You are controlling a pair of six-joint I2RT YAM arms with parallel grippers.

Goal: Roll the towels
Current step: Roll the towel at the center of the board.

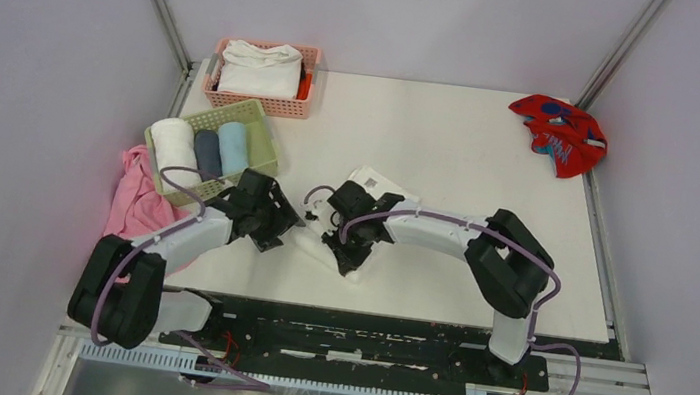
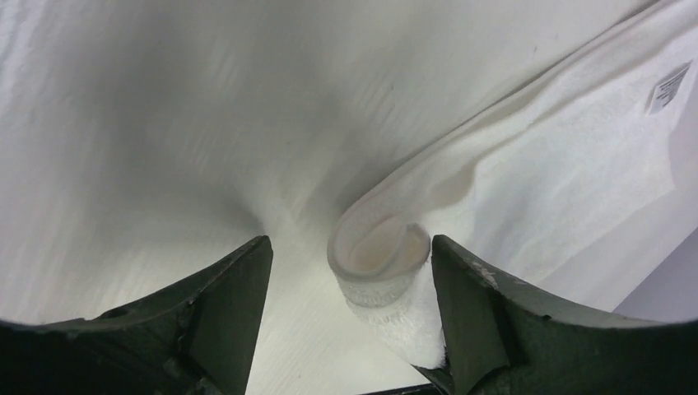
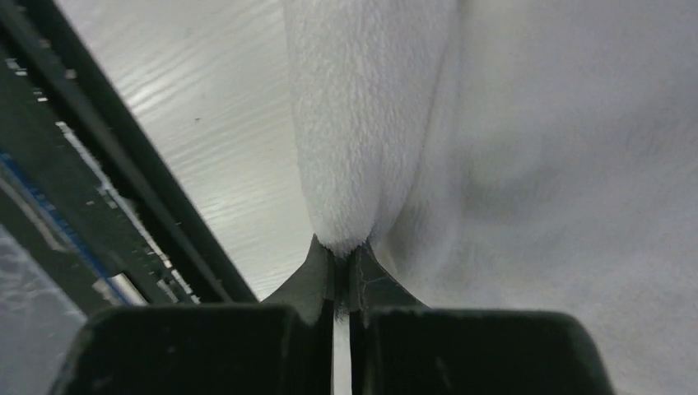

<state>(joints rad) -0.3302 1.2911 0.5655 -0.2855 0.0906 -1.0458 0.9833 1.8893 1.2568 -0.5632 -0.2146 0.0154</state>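
Note:
I should reach deeper because the white towel's rolled end [image 2: 380, 251] sits shallow and off-center in my left gripper's fingers. I should hold that end [image 2: 379, 292] steady while my right gripper lets go and takes a new grip.
A large white towel [image 1: 374, 182] lies partly rolled on the table between my two grippers. The left wrist view shows its rolled end [image 2: 379, 251] standing between the open jaws of my left gripper [image 2: 350, 247], resting against the right finger [image 2: 477, 304] and apart from the left one. My right gripper [image 3: 342, 247] is shut on a thick fold of the same towel [image 3: 362, 123]. From above, the left gripper [image 1: 283, 220] and right gripper [image 1: 340, 247] sit close together at the towel's near edge. A red towel [image 1: 557, 132] with blue marks lies crumpled at the back right. A light blue towel [image 1: 231, 148] lies rolled in the green basket.
The green basket [image 1: 265, 122] at the left holds three rolls. A pink basket [image 1: 262, 104] behind it holds a folded white cloth [image 1: 261, 71]. A plain pink cloth [image 1: 134, 196] hangs off the table's left edge. A black rail [image 1: 360, 330] runs along the near edge.

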